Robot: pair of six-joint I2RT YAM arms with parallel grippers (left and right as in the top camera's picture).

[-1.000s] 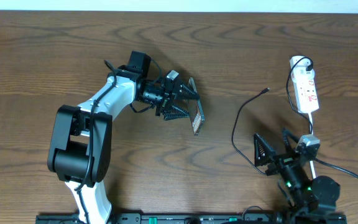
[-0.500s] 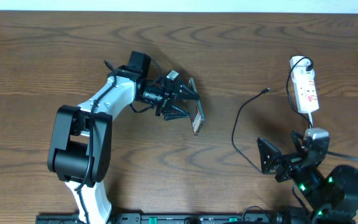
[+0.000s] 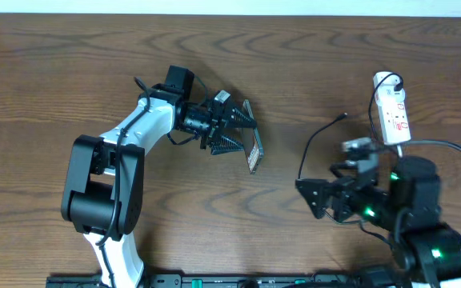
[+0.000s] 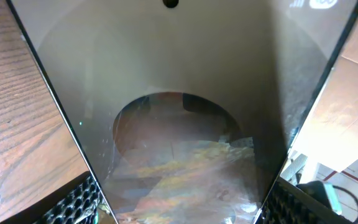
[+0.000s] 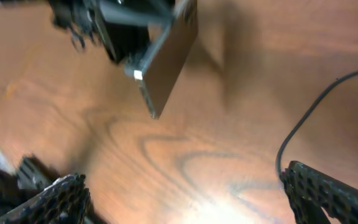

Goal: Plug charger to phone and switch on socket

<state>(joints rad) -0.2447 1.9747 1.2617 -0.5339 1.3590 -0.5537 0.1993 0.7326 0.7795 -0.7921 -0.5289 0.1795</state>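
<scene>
I should keep my right gripper moving toward the phone and close across its thin edge (image 3: 258,152), as the phone's near end (image 3: 253,166) is clear of my left gripper's fingers.
The phone (image 3: 252,142) is held up on its edge above the table, with my left gripper (image 3: 242,130) shut across its width. Its glossy face (image 4: 179,124) fills the left wrist view, with a ribbed finger (image 4: 73,202) against each long side. The black charger cable (image 3: 304,160) curves over the table, its small tip (image 3: 342,117) lying free near the white socket (image 3: 393,112). My right gripper (image 3: 314,200) hangs open to the right of the phone, beside the cable's bend. The blurred right wrist view shows the phone (image 5: 166,62) ahead and the cable (image 5: 303,124) by the right finger (image 5: 328,193).
The socket's thick white cord (image 3: 401,164) runs back toward the right arm's base. A black plug (image 3: 386,80) sits at the socket's far end. Bare wood table (image 3: 70,72) lies to the left and behind.
The right arm has swung up and to the left, its open gripper now facing the phone near the cable's bend. The left arm and the phone have not moved.
</scene>
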